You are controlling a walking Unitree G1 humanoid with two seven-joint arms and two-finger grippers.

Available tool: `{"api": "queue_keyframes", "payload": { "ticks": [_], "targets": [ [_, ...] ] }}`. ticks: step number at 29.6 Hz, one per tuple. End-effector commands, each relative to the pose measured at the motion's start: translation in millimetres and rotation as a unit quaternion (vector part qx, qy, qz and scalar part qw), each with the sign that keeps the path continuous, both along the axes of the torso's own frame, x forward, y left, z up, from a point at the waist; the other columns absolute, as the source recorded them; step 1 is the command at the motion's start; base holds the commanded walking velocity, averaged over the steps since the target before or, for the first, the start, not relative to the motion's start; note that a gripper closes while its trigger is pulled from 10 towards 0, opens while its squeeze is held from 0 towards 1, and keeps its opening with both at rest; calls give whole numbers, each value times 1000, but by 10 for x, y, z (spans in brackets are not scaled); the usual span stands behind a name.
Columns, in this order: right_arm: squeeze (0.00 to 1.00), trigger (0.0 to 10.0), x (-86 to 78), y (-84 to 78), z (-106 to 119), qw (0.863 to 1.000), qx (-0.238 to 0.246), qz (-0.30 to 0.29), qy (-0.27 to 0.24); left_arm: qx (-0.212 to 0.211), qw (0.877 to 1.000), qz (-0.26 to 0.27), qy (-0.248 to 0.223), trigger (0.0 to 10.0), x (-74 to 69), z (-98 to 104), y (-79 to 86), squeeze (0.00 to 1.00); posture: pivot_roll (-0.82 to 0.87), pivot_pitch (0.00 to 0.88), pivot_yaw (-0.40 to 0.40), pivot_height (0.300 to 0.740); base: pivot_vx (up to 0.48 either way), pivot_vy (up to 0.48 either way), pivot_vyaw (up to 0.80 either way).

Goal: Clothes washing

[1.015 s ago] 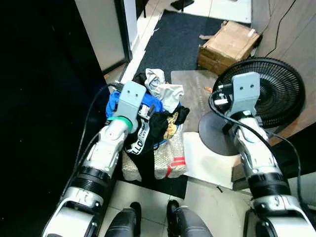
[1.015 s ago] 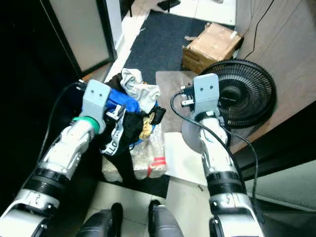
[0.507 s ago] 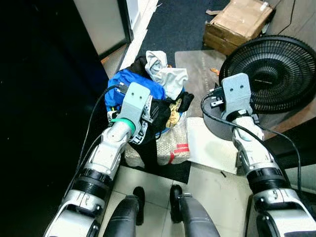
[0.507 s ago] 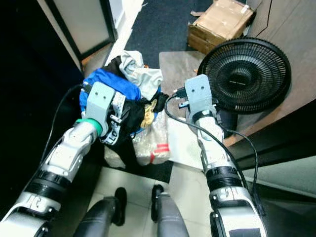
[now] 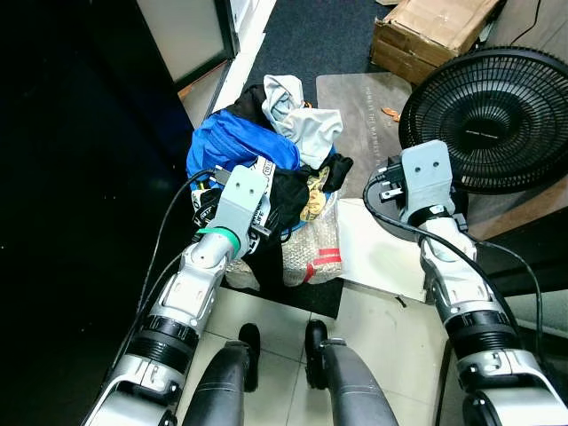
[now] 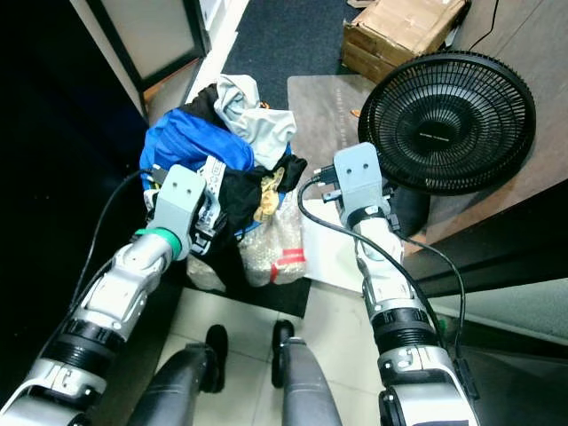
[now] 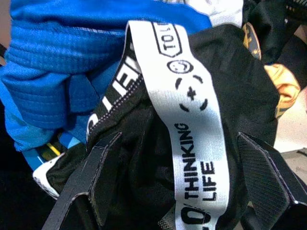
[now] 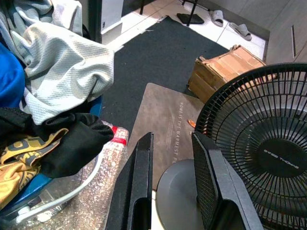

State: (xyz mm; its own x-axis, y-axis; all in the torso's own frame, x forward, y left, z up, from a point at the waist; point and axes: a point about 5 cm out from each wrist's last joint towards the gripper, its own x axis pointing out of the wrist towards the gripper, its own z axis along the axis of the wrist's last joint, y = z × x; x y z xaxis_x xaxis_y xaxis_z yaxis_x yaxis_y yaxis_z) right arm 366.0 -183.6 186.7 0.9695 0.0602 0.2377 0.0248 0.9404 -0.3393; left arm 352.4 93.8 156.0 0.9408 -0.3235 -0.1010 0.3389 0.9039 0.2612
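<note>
I expect the black garment (image 5: 287, 197) to leave the blue garment behind when I lift it, since the white lettered waistband (image 5: 264, 169) lies over the blue garment.
A heap of clothes (image 5: 266, 151) lies in a blue tub: a blue garment (image 5: 235, 146), a pale grey one (image 5: 306, 124) on top, and black pieces. My left gripper (image 7: 180, 139) is at the near side of the heap. Its fingers (image 7: 98, 177) stand wide apart, and a black garment with a white lettered waistband (image 7: 192, 120) is bunched between them. My right gripper (image 8: 172, 139) hangs in the air to the right of the heap, in front of the fan's base. Its fingers are close together with nothing between them.
A black floor fan (image 5: 493, 111) stands at the right, a cardboard box (image 5: 435, 27) beyond it. A brown mat (image 5: 364, 115) and dark carpet (image 5: 328, 35) lie behind the heap. A bubble-wrap bundle (image 5: 311, 253) sits under the clothes, a white board (image 5: 382, 257) beside it.
The whole picture has shifted, so the camera has moved. My left gripper stays at the black garment. The right arm has moved down.
</note>
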Motion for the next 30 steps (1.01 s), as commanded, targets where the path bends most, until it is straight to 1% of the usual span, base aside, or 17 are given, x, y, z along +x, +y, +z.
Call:
{"api": "queue_keyframes", "payload": {
  "ticks": [1, 5, 6, 10, 17, 28, 29, 30],
  "targets": [
    [0, 10000, -22, -7, -113, 1000, 7, -3, 12, 5, 1000, 6, 22, 4275, -44, -122, 36, 0, 20, 517, 127, 740, 0, 0, 0],
    [0, 10000, -19, -16, -116, 1000, 7, -4, 12, 3, 1000, 6, 19, 4275, -39, -117, 35, 0, 20, 516, 127, 740, 0, 0, 0],
    [0, 10000, -17, -23, -113, 1000, 7, -5, 12, 2, 1000, 7, 18, 0, -37, -115, 39, 0, 18, 514, 126, 740, 0, 0, 0],
    [0, 10000, -28, -64, -99, 1000, 8, -12, 13, 4, 1000, 10, 18, 0, -60, -115, 64, 0, 15, 516, 125, 740, 0, 0, 0],
    [0, 10000, -29, -74, -103, 1000, 8, -13, 13, 3, 1000, 11, 20, 0, -74, -117, 62, 0, 13, 516, 123, 740, 0, 0, 0],
    [0, 10000, 2, -68, -94, 1000, 9, -14, 13, 4, 1000, 13, 19, 0, -51, -107, 67, 0, 17, 496, 120, 740, 0, 0, 0],
    [0, 10000, 17, -65, -69, 1000, 10, -14, 9, -2, 1000, 12, 11, 0, -38, -69, 62, 0, 17, 476, 116, 740, 0, 0, 0],
    [0, 10000, 26, -63, -51, 1000, 10, -14, 7, -6, 1000, 11, 6, 0, -29, -40, 58, 0, 17, 476, 116, 740, 0, 0, 0]
  ]
}}
